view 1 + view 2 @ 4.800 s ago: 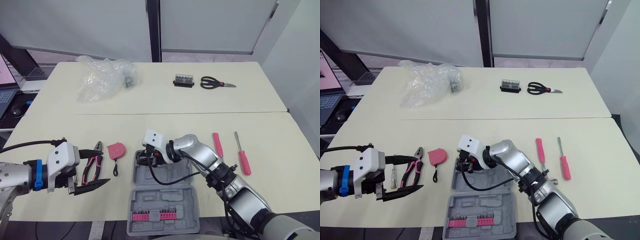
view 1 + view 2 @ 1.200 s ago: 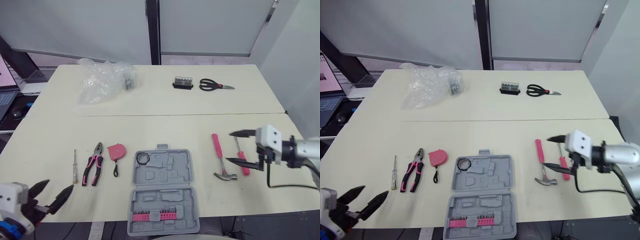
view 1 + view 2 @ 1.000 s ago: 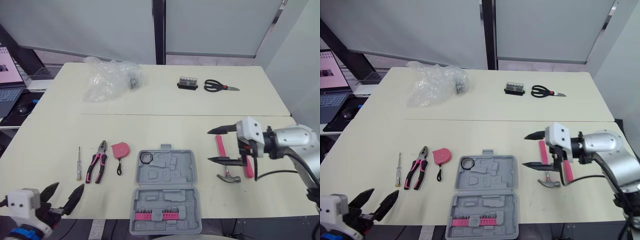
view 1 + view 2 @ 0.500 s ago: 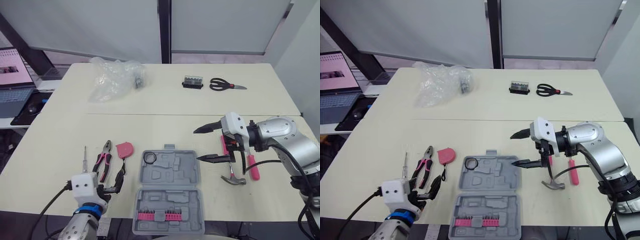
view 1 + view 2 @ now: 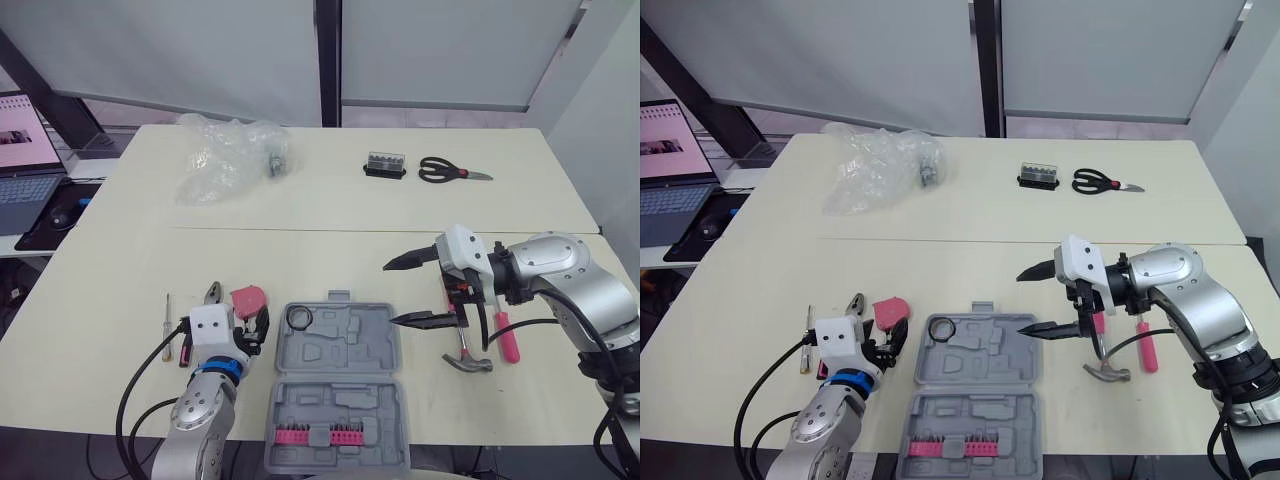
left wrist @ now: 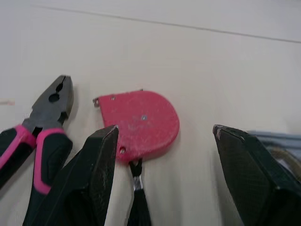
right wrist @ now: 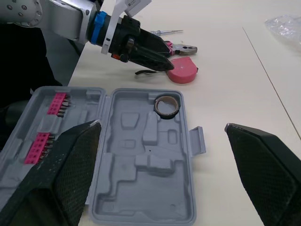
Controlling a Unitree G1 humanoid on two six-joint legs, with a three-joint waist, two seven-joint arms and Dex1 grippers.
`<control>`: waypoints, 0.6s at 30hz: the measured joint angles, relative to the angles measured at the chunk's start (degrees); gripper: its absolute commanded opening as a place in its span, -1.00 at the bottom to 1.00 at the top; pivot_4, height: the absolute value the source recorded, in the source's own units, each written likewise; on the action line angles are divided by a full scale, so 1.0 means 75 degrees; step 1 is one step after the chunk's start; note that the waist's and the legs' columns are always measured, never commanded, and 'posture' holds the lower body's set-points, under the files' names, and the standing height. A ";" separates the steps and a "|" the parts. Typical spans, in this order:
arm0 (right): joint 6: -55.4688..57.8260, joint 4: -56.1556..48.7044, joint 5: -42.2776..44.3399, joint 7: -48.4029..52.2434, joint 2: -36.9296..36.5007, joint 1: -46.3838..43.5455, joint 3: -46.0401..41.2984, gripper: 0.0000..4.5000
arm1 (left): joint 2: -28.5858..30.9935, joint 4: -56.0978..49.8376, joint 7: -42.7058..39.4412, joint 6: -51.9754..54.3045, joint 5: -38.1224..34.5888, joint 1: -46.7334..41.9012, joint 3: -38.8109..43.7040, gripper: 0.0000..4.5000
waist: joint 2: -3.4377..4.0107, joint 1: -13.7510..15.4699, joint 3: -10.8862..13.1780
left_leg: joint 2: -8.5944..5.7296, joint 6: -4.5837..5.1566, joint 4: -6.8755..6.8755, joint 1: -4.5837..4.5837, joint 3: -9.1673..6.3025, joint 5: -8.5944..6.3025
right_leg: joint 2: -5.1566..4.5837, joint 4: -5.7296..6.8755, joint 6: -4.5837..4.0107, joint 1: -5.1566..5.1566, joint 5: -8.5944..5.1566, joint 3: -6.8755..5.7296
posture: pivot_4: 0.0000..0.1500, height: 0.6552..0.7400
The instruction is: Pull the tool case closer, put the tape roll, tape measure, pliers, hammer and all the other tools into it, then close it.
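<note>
The limp black strap (image 6: 138, 184) is attached to the tape measure's corner (image 5: 248, 301), so the strap will follow loosely along when I pick up and carry the tape measure.
The grey tool case (image 5: 340, 372) lies open near the table's front edge, and the tape roll (image 5: 297, 317) sits in its far left corner. Left of the case lie the pink tape measure (image 6: 141, 123) and the pink-handled pliers (image 6: 42, 129). My left gripper (image 5: 252, 325) is low over the table at the tape measure's near end, open, one finger (image 6: 89, 174) on each side of its black strap. My right gripper (image 5: 390, 293) hovers open beside the case's right edge. The hammer (image 5: 462, 345) lies just right of it.
A thin screwdriver (image 5: 167, 312) lies left of the pliers, and a pink screwdriver (image 5: 503, 335) lies right of the hammer. At the back of the table are a crumpled plastic bag (image 5: 230, 165), a small bit box (image 5: 385, 164) and black scissors (image 5: 450, 170).
My left gripper has come up from the table's front edge to the tape measure, and its jaws have narrowed somewhat. The right gripper has risen, moved left and stayed open. The camera shifted.
</note>
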 measured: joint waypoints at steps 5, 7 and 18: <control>0.0018 -0.0123 0.0000 -0.0004 -0.0004 0.0033 0.0000 1.00 | -0.0083 0.0000 0.0129 0.0008 0.0107 -0.0064 -0.0062 0.46 | -0.0004 -0.0007 0.0001 | 0.0000 -0.0010 0.0036 -0.0002 -0.0003 0.0007 | 0.0002 0.0001 0.0003 0.0014 -0.0001 0.0002 | 1.00 1.00; 0.0024 -0.0124 0.0000 -0.0006 -0.0006 0.0067 0.0000 1.00 | -0.0103 -0.0032 0.0242 0.0078 0.0182 -0.0022 -0.0072 0.46 | -0.0005 -0.0007 0.0001 | 0.0000 -0.0009 0.0045 -0.0004 -0.0007 0.0007 | 0.0003 0.0002 0.0003 0.0016 -0.0001 0.0002 | 1.00 1.00; 0.0073 -0.0098 -0.0004 0.0001 -0.0013 0.0020 0.0000 1.00 | -0.0143 -0.1106 0.0733 0.1962 0.0201 0.0146 0.0012 0.46 | -0.0011 -0.0010 0.0005 | 0.0001 -0.0007 0.0067 -0.0013 -0.0016 0.0005 | 0.0007 0.0004 0.0004 0.0019 -0.0002 0.0001 | 1.00 1.00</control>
